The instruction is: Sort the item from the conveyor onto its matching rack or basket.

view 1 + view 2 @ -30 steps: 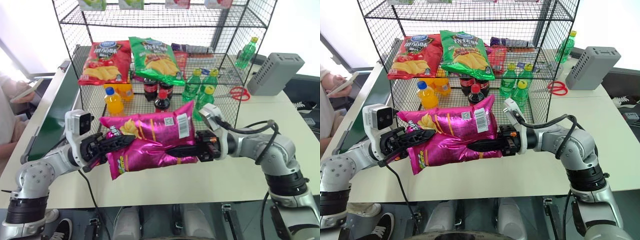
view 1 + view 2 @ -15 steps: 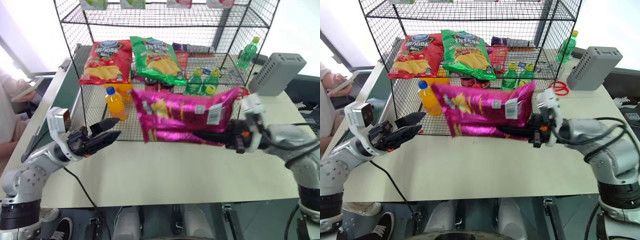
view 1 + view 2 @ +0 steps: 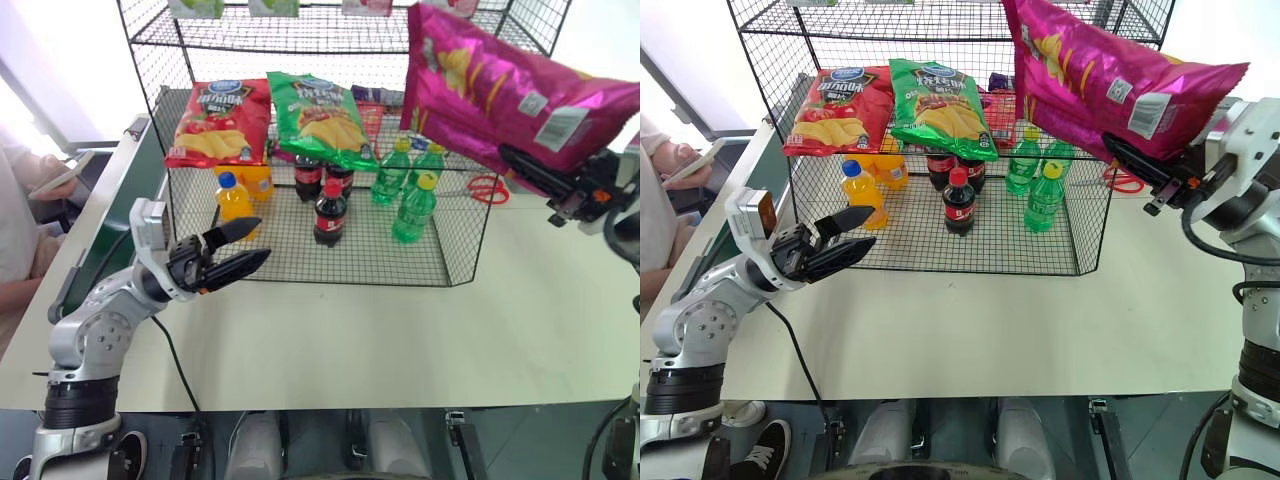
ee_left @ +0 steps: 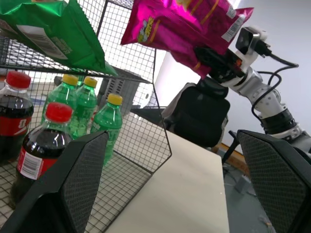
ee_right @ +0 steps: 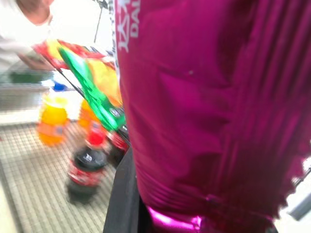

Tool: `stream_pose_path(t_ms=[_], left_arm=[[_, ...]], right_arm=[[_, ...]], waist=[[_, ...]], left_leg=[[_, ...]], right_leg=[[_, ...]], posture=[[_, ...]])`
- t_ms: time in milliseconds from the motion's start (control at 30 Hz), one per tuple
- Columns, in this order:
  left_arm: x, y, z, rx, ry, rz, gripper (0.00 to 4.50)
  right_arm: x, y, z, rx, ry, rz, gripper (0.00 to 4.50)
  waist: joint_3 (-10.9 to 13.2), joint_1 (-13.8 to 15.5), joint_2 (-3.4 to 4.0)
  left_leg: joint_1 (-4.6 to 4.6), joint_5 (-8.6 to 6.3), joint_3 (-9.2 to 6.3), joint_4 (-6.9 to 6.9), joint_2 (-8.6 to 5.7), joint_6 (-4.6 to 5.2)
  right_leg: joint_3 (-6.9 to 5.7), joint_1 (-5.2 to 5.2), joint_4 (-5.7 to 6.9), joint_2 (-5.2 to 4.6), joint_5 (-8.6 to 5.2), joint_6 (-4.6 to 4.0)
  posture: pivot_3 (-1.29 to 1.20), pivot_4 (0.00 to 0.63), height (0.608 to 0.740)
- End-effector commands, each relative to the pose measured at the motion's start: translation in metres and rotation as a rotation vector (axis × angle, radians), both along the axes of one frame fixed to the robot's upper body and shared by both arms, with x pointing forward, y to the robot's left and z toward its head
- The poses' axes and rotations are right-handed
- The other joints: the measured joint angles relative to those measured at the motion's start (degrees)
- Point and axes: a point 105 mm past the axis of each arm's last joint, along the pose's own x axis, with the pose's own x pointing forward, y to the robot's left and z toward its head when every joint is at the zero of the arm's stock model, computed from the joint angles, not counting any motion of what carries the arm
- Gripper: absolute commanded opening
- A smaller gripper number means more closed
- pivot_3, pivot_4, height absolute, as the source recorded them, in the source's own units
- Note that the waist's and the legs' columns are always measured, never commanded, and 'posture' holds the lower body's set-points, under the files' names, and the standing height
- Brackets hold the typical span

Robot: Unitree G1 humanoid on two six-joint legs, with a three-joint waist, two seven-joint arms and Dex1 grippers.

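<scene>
I should turn the front of the bag up with my right gripper before I lay it on the rack's level beside the green bag, because the magenta-pink bag's barcode side [image 3: 560, 127] faces up at a slant.
The item, a magenta-pink crisp bag [image 3: 500, 85], hangs high at the right in front of the upper tiers of the black wire rack [image 3: 380, 250]. My right gripper [image 3: 530, 170] is shut on the bag's lower edge, with a black finger [image 5: 124, 199] pressed against the foil. My left gripper [image 3: 252, 245] stands open and empty low at the left, just in front of the rack's bottom tier, pointing right. The left wrist view shows the bag [image 4: 180, 24] and the right gripper [image 4: 214, 58] beyond my own spread fingers [image 4: 73, 184]. The dark green conveyor [image 3: 120, 215] runs along the left.
A red bag [image 3: 215, 120] and a green bag [image 3: 320, 115] lie on the rack's middle tier. Cola bottles [image 3: 328, 210], green bottles [image 3: 412, 205] and two orange bottles [image 3: 233, 198] stand on the bottom tier. Red scissors [image 3: 487, 188] lie at the right. A person [image 3: 30, 190] sits at the left.
My left gripper let go of the bag and opened. My right gripper carried the bag up and to the right, from in front of the bottom tier to the rack's upper level.
</scene>
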Motion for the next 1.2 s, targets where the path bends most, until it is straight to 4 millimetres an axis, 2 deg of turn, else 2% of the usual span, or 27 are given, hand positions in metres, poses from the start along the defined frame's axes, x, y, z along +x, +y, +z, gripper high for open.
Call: stream_pose_path(t_ms=[33,133,233,300,400,467,633,767,933,1200], left_arm=[[0.001,-0.001,0.008,0.016,-0.059,0.002,4.5],[0.001,-0.003,0.008,0.026,-0.073,0.011,4.5],[-0.001,-0.01,0.012,0.024,-0.094,0.014,4.5],[-0.002,-0.014,0.014,0.036,-0.123,0.026,4.5],[-0.002,-0.017,0.017,0.033,-0.146,0.045,4.5],[-0.005,-0.021,0.019,0.039,-0.156,0.04,4.5],[-0.005,-0.024,0.022,0.032,-0.174,0.08,4.5],[-0.005,-0.026,0.025,0.037,-0.198,0.108,4.5],[-0.006,-0.031,0.026,0.013,-0.185,0.106,4.5],[-0.006,-0.03,0.021,0.038,-0.192,0.12,4.5]], right_arm=[[0.009,-0.011,0.017,-0.141,-0.2,-0.156,0.31],[0.017,-0.007,0.012,-0.388,-0.334,-0.234,0.31],[0.03,0.003,-0.009,-0.661,-0.42,-0.283,0.31],[0.041,0.001,-0.019,-0.844,-0.466,-0.354,0.31],[0.051,-0.005,-0.011,-0.966,-0.587,-0.473,0.31],[0.057,-0.006,-0.001,-0.988,-0.653,-0.555,0.31],[0.074,-0.004,-0.008,-0.937,-0.623,-0.617,0.31],[0.085,-0.006,-0.005,-0.875,-0.592,-0.707,0.31],[0.096,-0.004,-0.007,-0.799,-0.544,-0.748,0.31],[0.101,0.001,-0.007,-0.724,-0.492,-0.748,0.31]], waist=[[0.0,-0.06,0.0],[0.01,-0.06,0.02],[0.01,-0.14,0.02],[0.01,-0.17,0.02],[0.04,-0.18,0.06],[0.05,-0.18,0.08],[0.05,-0.36,0.07],[0.05,-0.38,0.07],[0.05,-0.23,0.07],[0.05,-0.06,0.07]], left_leg=[[0.0,0.0,0.0,0.0,0.0,0.0],[0.02,0.0,0.02,0.0,0.0,0.0],[0.02,0.01,0.03,0.0,0.0,0.0],[0.01,0.01,0.02,0.0,0.01,-0.01],[0.01,0.05,0.03,0.0,0.0,-0.08],[0.01,0.21,0.07,0.0,-0.01,-0.36],[0.0,0.25,0.04,0.0,0.0,-0.44],[0.0,0.25,0.05,0.0,-0.01,-0.43],[-0.01,0.17,0.03,0.02,-0.03,-0.27],[-0.04,0.13,0.02,0.05,-0.04,-0.2]], right_leg=[[0.0,0.0,0.0,0.0,0.0,0.0],[0.0,0.0,0.01,-0.01,0.0,0.0],[0.01,-0.01,0.01,-0.01,-0.01,0.01],[0.01,-0.01,0.01,-0.02,-0.01,0.01],[0.01,-0.02,0.01,-0.04,-0.01,0.01],[0.03,-0.05,0.04,-0.07,-0.01,0.01],[0.03,-0.04,0.03,-0.05,-0.01,0.01],[0.03,-0.04,0.04,-0.06,0.0,0.01],[0.03,-0.02,0.04,-0.09,0.0,0.02],[0.03,-0.02,0.03,-0.09,0.01,0.03]], posture=[[0.0,0.15,0.737],[0.0,0.15,0.737],[0.0,0.15,0.737],[0.0,0.15,0.737],[0.0,0.15,0.737],[0.0,0.15,0.737],[0.0,0.15,0.737],[0.0,0.15,0.737],[0.0,0.15,0.737],[0.0,0.15,0.737]])
